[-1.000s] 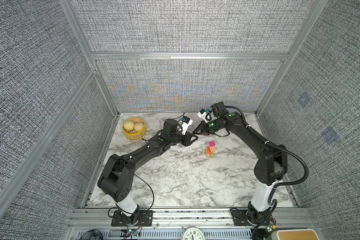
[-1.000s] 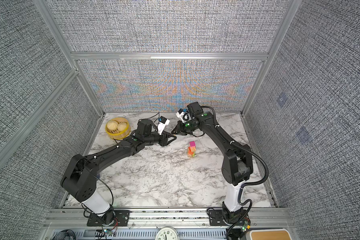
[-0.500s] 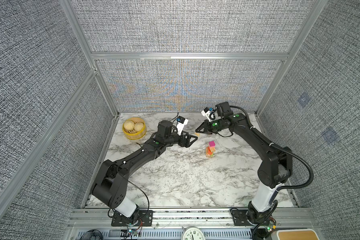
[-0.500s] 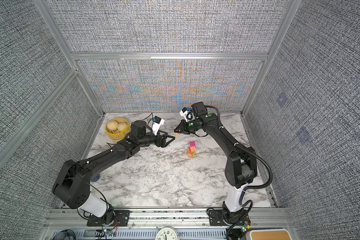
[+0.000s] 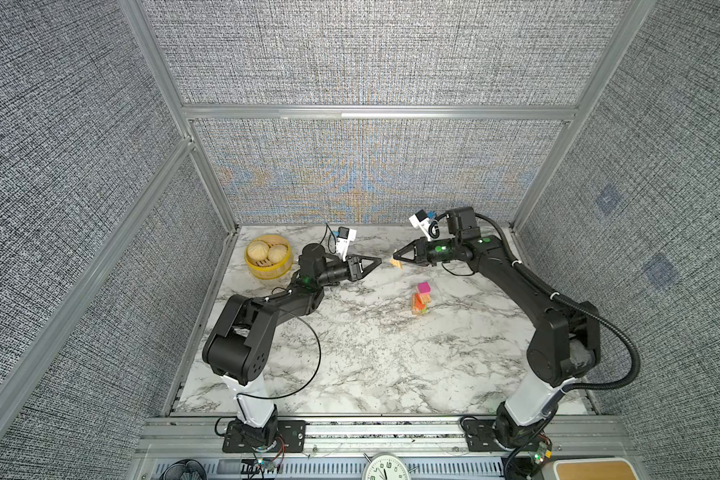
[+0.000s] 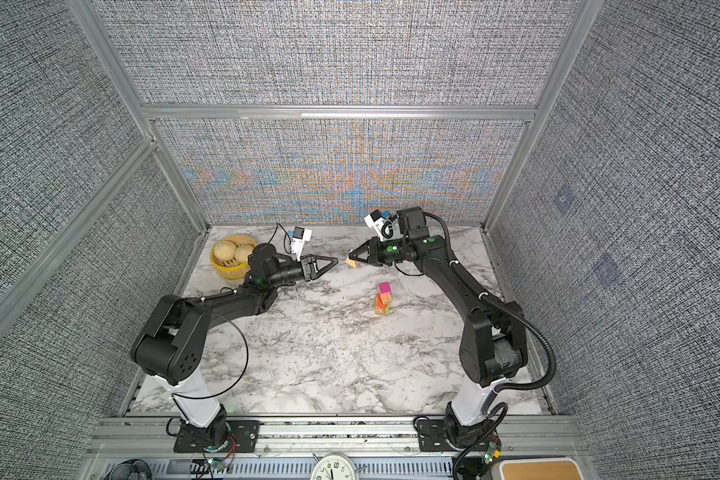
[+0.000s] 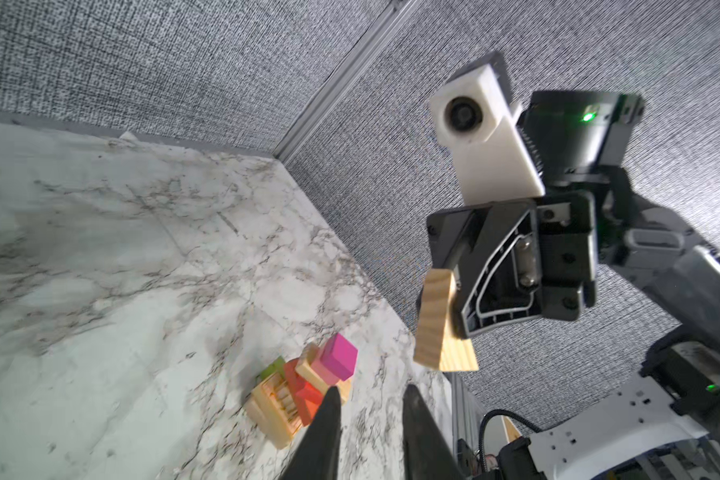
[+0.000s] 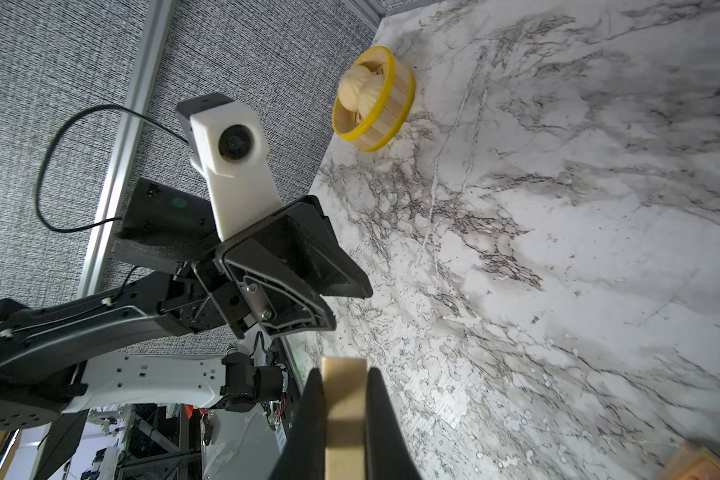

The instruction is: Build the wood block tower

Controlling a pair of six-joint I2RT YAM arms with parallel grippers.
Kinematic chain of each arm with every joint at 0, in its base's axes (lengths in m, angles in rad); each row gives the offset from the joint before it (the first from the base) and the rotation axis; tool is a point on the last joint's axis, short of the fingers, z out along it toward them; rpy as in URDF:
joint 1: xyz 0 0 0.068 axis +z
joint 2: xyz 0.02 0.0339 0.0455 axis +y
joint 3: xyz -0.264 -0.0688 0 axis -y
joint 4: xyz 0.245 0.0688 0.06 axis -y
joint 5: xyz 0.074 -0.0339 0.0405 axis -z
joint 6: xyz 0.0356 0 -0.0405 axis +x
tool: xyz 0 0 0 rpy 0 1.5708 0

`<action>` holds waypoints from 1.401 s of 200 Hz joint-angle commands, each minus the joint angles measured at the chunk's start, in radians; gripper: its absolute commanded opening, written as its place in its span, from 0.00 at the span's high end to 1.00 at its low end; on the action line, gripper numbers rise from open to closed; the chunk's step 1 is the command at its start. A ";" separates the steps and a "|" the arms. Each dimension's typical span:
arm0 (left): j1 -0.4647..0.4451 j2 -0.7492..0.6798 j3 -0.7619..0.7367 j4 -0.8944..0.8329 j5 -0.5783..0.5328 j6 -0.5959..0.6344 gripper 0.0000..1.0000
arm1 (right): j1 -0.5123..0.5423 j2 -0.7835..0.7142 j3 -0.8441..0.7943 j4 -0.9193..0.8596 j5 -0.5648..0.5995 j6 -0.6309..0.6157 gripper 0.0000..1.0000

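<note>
The robot's right gripper is holding the tan wood block (image 7: 436,316) out of line with the left gripper's fingers, so next the left gripper opens and grabs the block's loose end (image 7: 445,354).
The tower (image 5: 420,299) (image 6: 383,298) (image 7: 308,390) stands on the marble table: tan wood at the base, orange and green pieces, a pink and a magenta cube on top. My right gripper (image 5: 395,254) (image 6: 350,254) (image 8: 344,374) hovers behind the tower, shut on a tan wood block (image 5: 396,262) (image 7: 437,328) (image 8: 345,399). My left gripper (image 5: 378,261) (image 6: 335,261) (image 7: 371,395) faces it from the left, a short gap away. Its fingers stand slightly apart with nothing between them.
A yellow bamboo steamer (image 5: 268,262) (image 6: 229,257) (image 8: 375,104) with buns sits at the back left corner, just behind the left arm. Grey fabric walls and metal rails close in the back and both sides.
A second ago the two grippers met tip to tip at the tan block. The left gripper has since drawn back to the left with nothing in it, while the right keeps the block.
</note>
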 commanded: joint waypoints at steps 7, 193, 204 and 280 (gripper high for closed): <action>0.001 0.056 0.028 0.303 0.065 -0.190 0.69 | -0.010 0.000 -0.015 0.188 -0.094 0.060 1.00; -0.002 0.158 0.143 0.322 0.076 -0.279 0.58 | -0.015 0.037 0.007 0.285 -0.099 0.044 1.00; -0.001 0.162 0.147 0.322 0.076 -0.280 0.58 | -0.014 0.039 0.008 0.287 -0.104 0.046 1.00; -0.003 0.175 0.165 0.351 0.085 -0.311 0.65 | -0.003 0.052 0.008 0.296 -0.109 0.052 1.00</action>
